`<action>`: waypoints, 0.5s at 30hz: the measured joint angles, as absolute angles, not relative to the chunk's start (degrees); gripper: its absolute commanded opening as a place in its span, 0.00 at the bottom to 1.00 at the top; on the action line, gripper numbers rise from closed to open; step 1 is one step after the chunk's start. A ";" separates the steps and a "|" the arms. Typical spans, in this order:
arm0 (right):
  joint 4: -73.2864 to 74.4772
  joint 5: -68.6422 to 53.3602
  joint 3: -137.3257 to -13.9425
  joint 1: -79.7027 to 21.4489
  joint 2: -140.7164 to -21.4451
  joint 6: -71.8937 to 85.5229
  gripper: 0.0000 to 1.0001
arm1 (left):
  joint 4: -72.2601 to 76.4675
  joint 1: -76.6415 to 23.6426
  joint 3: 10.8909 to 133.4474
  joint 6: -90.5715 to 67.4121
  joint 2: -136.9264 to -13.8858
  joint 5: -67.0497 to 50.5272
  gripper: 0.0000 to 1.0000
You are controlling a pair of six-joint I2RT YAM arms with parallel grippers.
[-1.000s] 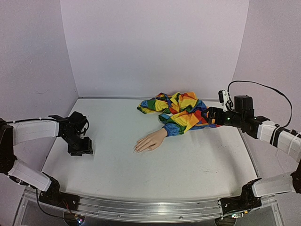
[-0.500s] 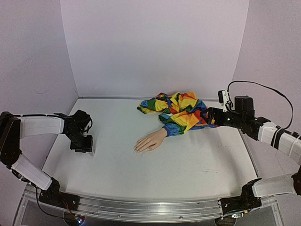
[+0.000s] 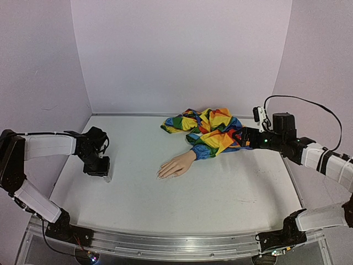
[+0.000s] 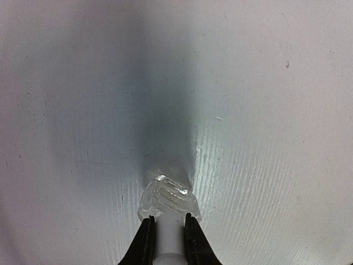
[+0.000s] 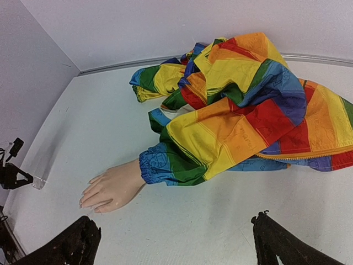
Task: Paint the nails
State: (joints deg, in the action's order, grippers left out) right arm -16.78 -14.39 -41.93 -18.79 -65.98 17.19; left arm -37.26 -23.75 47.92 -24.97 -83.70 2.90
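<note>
I can see my left gripper on the white cap [image 4: 170, 233] and the bottle's clear body free, so my right gripper should go on toward that body [image 3: 107, 178] before it closes around it.
A peach mannequin hand [image 3: 177, 165] lies palm down mid-table, coming out of a rainbow patchwork sleeve [image 3: 212, 132]. Its nails [image 3: 160, 175] are tiny and point left; they also show at the fingertips [image 5: 84, 202] in the right wrist view. At the table's left, my left gripper [image 3: 102, 171] is shut on the white neck of a small clear bottle [image 4: 167, 197] resting on the table. My right gripper [image 5: 175, 221] stands wide open above the table, just in front of the sleeve [image 5: 242, 121] and apart from the hand [image 5: 113, 186].
The white table [image 3: 220, 193] is walled at the back and both sides. The bunched jacket fills the back right. The bottle [image 5: 37, 182] and left gripper sit well left of the mannequin's fingertips.
My left gripper has closed its jaws onto the bottle and moved slightly back and to the right. The right arm has barely moved, its jaws still wide.
</note>
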 measured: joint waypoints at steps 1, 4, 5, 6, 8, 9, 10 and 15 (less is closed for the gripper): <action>-16.80 -14.39 -41.93 -18.96 -66.11 17.23 0.98 | -37.19 -23.75 47.99 -24.84 -83.70 2.63 0.07; -16.75 -14.28 -41.93 -19.64 -66.92 17.54 0.98 | -37.12 -23.75 47.99 -24.25 -83.64 2.07 0.01; -16.78 -14.26 -41.93 -19.94 -67.29 17.65 0.98 | -37.12 -23.75 47.99 -24.05 -83.53 1.43 0.00; -16.75 -14.17 -41.93 -20.32 -67.72 17.72 0.98 | -37.15 -23.79 47.99 -23.90 -83.31 0.54 0.00; -16.75 -14.17 -41.93 -21.26 -68.75 17.74 0.98 | -37.17 -24.10 48.03 -23.49 -82.41 -1.50 0.00; -16.75 -14.28 -41.93 -21.76 -69.21 17.72 0.98 | -37.36 -24.38 48.23 -23.18 -81.89 -2.48 0.00; -16.80 -14.61 -41.93 -22.41 -69.76 17.65 0.98 | -37.52 -24.91 48.66 -22.68 -81.28 -3.64 0.00; -22.17 -18.22 -38.72 -27.35 -71.24 17.52 0.98 | -37.01 -29.85 53.08 -21.82 -78.37 -10.70 0.00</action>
